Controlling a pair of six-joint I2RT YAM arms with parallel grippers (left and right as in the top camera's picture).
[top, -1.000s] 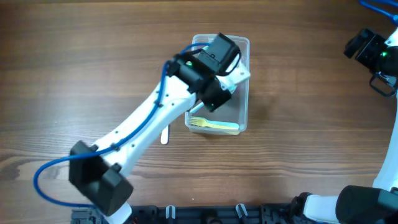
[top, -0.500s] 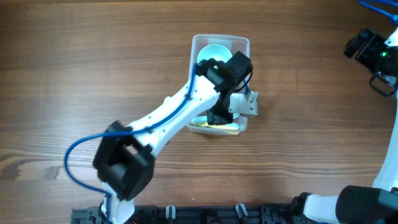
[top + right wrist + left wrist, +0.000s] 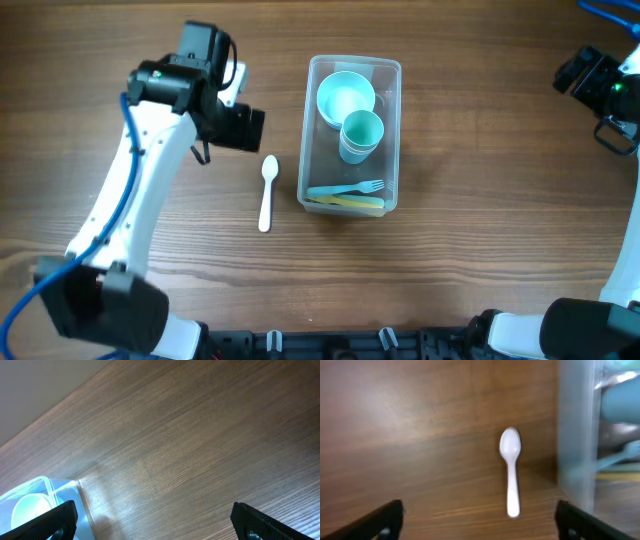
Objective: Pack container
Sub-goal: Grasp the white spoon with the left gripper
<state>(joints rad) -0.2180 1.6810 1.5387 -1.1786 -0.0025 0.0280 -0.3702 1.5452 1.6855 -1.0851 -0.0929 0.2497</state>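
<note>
The white spoon's handle (image 3: pixel 265 212) is lined up with my left gripper's open fingers, clear of the container's side. I keep moving down until the fingers are on both sides of the neck (image 3: pixel 268 182).
The clear container (image 3: pixel 392 150) stands at the table's middle. Inside it are a pale teal bowl (image 3: pixel 345 98), a teal cup (image 3: pixel 361 135) against the bowl, and a teal fork (image 3: pixel 345 188) beside a yellow fork (image 3: pixel 345 201) at the near end. A white spoon (image 3: pixel 267 192) lies on the wood just left of the container. My left gripper (image 3: pixel 243 128) hovers up-left of the spoon, open and empty. In the left wrist view the spoon (image 3: pixel 510 470) lies ahead between the spread fingers (image 3: pixel 380 520), with the container wall (image 3: pixel 575 435) on the right. My right gripper (image 3: pixel 600 85) stays at the far right, open and empty.
The right wrist view shows wood and a corner of the container (image 3: pixel 30 500) with the bowl at lower left. The table's far edge runs across that view's upper left. A black rail lines the front table edge (image 3: pixel 320 345).
My left arm has swung from over the container to the left, above the spoon, and its jaws have opened. The cup and bowl now show in the container. The right arm has not moved.
</note>
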